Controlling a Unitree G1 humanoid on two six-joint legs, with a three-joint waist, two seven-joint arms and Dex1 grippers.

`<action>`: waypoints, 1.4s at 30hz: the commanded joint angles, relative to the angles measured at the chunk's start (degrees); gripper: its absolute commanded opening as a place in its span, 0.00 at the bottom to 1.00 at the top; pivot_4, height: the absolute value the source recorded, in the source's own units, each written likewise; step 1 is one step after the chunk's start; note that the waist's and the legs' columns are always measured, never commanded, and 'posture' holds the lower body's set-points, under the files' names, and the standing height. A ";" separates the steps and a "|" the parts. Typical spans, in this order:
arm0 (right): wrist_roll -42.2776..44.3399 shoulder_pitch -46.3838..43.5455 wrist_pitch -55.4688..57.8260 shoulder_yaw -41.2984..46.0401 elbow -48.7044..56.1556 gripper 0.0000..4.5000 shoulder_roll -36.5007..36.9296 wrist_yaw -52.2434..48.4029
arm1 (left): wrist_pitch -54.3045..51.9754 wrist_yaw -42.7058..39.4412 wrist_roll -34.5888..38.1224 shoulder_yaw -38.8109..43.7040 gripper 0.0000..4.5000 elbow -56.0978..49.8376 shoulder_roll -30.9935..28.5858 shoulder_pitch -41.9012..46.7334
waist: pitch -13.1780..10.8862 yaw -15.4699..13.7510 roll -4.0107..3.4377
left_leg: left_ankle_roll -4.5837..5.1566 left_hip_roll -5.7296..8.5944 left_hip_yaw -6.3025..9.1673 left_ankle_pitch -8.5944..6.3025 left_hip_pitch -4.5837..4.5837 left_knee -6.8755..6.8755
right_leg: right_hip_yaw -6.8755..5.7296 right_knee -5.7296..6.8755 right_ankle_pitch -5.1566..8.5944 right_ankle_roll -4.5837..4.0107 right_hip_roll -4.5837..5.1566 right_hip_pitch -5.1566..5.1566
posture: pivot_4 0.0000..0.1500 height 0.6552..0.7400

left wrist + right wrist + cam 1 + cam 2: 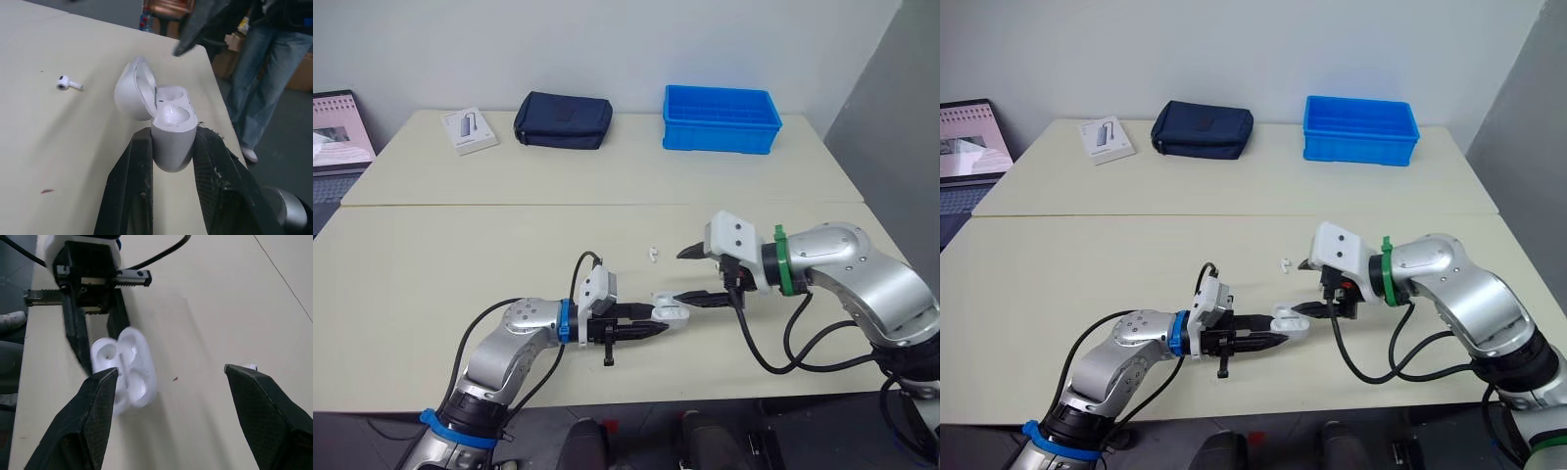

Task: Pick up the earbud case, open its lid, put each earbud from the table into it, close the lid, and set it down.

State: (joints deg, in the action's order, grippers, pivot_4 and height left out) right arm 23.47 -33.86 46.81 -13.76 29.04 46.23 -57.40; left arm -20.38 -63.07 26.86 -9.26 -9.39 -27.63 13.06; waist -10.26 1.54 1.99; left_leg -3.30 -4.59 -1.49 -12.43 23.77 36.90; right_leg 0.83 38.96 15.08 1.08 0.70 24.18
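The white earbud (653, 254) will sit with its head sticking up above the case's rim when the robot lowers it in, as the lid has deep round hollows (139, 385).
My left gripper (654, 326) is shut on the lower body of the white earbud case (672, 313), held low over the table near its front edge. In the left wrist view the case (168, 128) stands between the two black fingers (131, 188), its lid hinged open to one side. A single white earbud (652, 254) lies on the table just beyond the case, also seen as the earbud (69, 83). My right gripper (691, 275) is open, its lower fingertip right at the open case and its upper one above. The case (128, 366) sits beside one of its fingers (95, 401).
At the back of the far table stand a blue bin (720, 119), a dark navy pouch (563, 119) and a white box (468, 130). A laptop (337, 127) sits at the far left. A person in jeans (264, 73) stands past the table edge.
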 commanded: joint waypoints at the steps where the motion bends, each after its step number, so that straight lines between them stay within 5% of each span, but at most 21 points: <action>1: 0.02 4.82 -6.90 7.00 2.87 0.80 1.82 0.01 | 2.16 2.00 1.66 4.95 0.17 -1.02 -0.17 -1.69 | 0.00 -0.04 0.00 | 0.00 0.00 0.01 0.00 0.00 0.00 | -0.02 0.00 0.00 0.00 0.00 0.00 | 1.00 0.99; 11: 0.55 27.38 -21.24 28.01 -1.71 0.80 2.14 0.43 | 11.24 18.39 -1.49 20.05 0.17 1.08 3.64 -8.76 | 0.04 -0.17 0.05 | 0.00 0.01 -0.02 0.00 -0.11 0.03 | 0.01 0.00 -0.05 0.05 0.02 -0.14 | 1.00 0.99; 19: -1.02 39.55 -26.22 39.49 -9.27 0.80 4.24 -1.12 | 16.47 25.99 -4.59 23.13 0.17 2.62 5.66 -9.72 | 0.05 -0.26 0.07 | -0.01 0.02 -0.10 0.00 -0.16 0.04 | 0.06 -0.01 -0.08 0.07 0.04 -0.15 | 1.00 0.99; 24: -1.54 43.97 -27.66 41.40 -10.76 1.00 5.83 -2.45 | 17.27 26.80 -4.66 23.19 0.17 3.69 5.21 -8.98 | 0.05 -0.13 0.06 | -0.01 0.02 -0.16 0.00 -0.22 0.03 | 0.12 0.00 -0.08 0.07 0.04 -0.16 | 1.00 0.99; 35: 0.18 37.43 -22.36 31.96 -2.59 1.00 3.64 2.64 | 18.83 27.16 -5.09 22.98 0.17 6.07 4.99 -8.48 | 0.05 0.28 0.06 | -0.01 0.02 -0.17 0.00 -0.36 0.00 | 0.18 0.02 -0.11 0.06 0.01 -0.22 | 1.00 0.99; 42: -7.93 17.41 -9.19 9.66 -2.78 1.00 -13.04 21.05 | 18.81 27.55 -5.47 21.94 0.17 5.80 5.52 -8.87 | 0.08 0.31 0.11 | -0.02 0.01 -0.14 0.01 -0.32 -0.02 | 0.18 0.02 -0.15 0.04 0.00 -0.18 | 1.00 0.99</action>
State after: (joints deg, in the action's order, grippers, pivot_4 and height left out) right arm 17.79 -13.62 34.93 -0.11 26.37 35.87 -41.46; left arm -2.76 -35.61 21.40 12.87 -2.04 -22.22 3.77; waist -10.19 1.86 2.10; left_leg -3.32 -4.58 -1.64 -12.43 23.43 36.89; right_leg 1.03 38.98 14.92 1.12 0.69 24.01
